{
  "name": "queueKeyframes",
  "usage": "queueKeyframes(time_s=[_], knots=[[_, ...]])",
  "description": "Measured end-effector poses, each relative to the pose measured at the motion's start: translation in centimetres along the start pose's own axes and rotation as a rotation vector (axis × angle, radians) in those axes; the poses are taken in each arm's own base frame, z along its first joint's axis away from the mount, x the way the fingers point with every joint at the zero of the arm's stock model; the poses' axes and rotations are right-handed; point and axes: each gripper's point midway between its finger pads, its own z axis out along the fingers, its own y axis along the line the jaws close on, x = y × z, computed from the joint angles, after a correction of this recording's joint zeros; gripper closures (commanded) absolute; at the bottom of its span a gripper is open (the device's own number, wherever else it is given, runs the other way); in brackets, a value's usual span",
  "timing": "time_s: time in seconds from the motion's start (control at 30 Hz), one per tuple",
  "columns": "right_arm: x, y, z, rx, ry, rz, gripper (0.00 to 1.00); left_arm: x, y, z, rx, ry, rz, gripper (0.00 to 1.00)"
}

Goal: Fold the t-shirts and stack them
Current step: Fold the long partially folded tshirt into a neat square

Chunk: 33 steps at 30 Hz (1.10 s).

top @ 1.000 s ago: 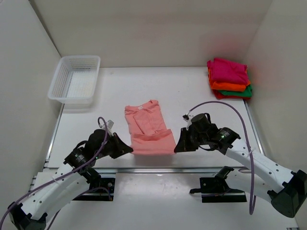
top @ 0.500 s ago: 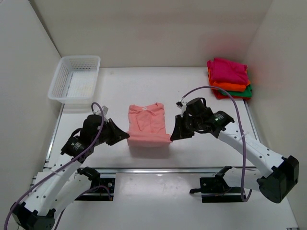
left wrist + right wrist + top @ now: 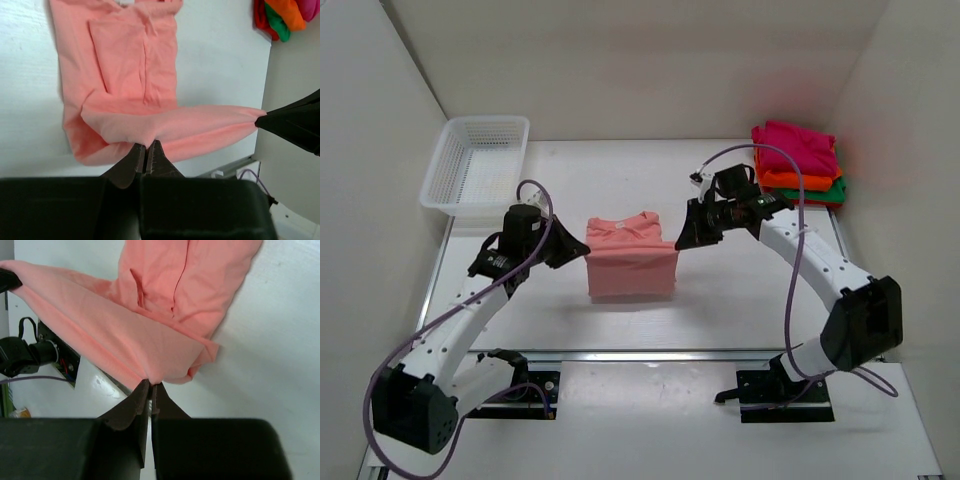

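Note:
The lifted hem [image 3: 632,251] is stretched straight and lines up with the collar [image 3: 623,224]. My right gripper should keep carrying the hem forward until it gets to the collar.
A salmon-pink t-shirt [image 3: 630,262] lies mid-table, its near hem lifted and stretched between both grippers over the rest of the shirt. My left gripper [image 3: 582,254] is shut on the hem's left corner; the pinch shows in the left wrist view [image 3: 147,143]. My right gripper [image 3: 680,244] is shut on the right corner, with the cloth [image 3: 150,330] bunched at its tips [image 3: 150,383]. Folded magenta [image 3: 798,147], orange [image 3: 798,181] and green [image 3: 828,193] t-shirts sit stacked at the back right.
A white mesh basket [image 3: 478,167] stands at the back left by the wall. White walls close in the table on the left, back and right. A metal rail [image 3: 650,352] runs along the near edge.
Both grippers have carried the shirt's near hem up and away from the arm bases, folding it over the upper part. The arms have stretched out farther over the table.

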Motion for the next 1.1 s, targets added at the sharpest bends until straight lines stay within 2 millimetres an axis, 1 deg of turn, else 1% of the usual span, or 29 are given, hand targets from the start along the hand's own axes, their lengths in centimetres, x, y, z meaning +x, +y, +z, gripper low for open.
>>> queueKeyframes(time_s=[0.2,0.23,0.33,0.5,0.53,0.67,0.7,0.8,0.83,0.87,0.9,0.97,1.0,1.03,1.1], knots=[[-3.3,-1.8,2.4,-0.009,-0.007,-0.001,1.0,-2.3,1.3,3.0,-0.026,-0.041,-0.002,0.99],[-4.0,-2.1,2.8,-0.01,-0.011,-0.001,1.0,-2.7,1.5,3.5,-0.029,-0.048,0.0,1.0],[-5.9,-2.9,4.1,-0.014,-0.022,-0.004,1.0,-3.8,2.3,4.9,-0.04,-0.065,-0.003,0.99],[-8.6,-4.4,6.5,-0.02,-0.037,-0.008,1.0,-5.7,3.9,8.0,-0.077,-0.086,-0.004,0.99],[-9.2,-4.7,7.0,-0.019,-0.041,-0.009,1.0,-6.2,4.1,8.6,-0.083,-0.089,-0.002,0.97],[-11.4,-6.5,9.3,-0.013,-0.056,-0.015,1.0,-7.6,5.1,11.2,-0.098,-0.109,-0.002,0.96],[-11.7,-7.0,10.0,-0.012,-0.057,-0.015,1.0,-7.8,5.6,11.8,-0.106,-0.113,-0.004,0.94],[-12.1,-8.6,12.4,-0.009,-0.049,-0.016,1.0,-8.0,7.0,13.7,-0.138,-0.11,-0.004,0.84],[-12.1,-9.2,13.2,-0.006,-0.043,-0.015,0.96,-8.1,7.6,14.5,-0.15,-0.107,-0.002,0.77],[-12.1,-9.7,13.9,-0.003,-0.039,-0.015,0.89,-8.1,8.0,15.2,-0.162,-0.102,-0.003,0.73],[-12.0,-10.3,14.6,0.005,-0.033,-0.012,0.85,-8.2,8.5,15.8,-0.172,-0.101,-0.005,0.71],[-12.1,-11.7,15.7,0.036,-0.033,-0.009,0.66,-8.7,9.6,16.9,-0.197,-0.112,-0.014,0.66],[-12.3,-12.3,16.1,0.056,-0.039,-0.012,0.58,-9.1,10.1,17.3,-0.21,-0.122,-0.021,0.63],[-12.6,-12.9,16.3,0.074,-0.046,-0.013,0.54,-9.6,10.6,17.6,-0.22,-0.133,-0.025,0.62],[-13.8,-13.8,16.1,0.12,-0.076,-0.025,0.4,-11.1,11.4,17.9,-0.239,-0.162,-0.039,0.61]])
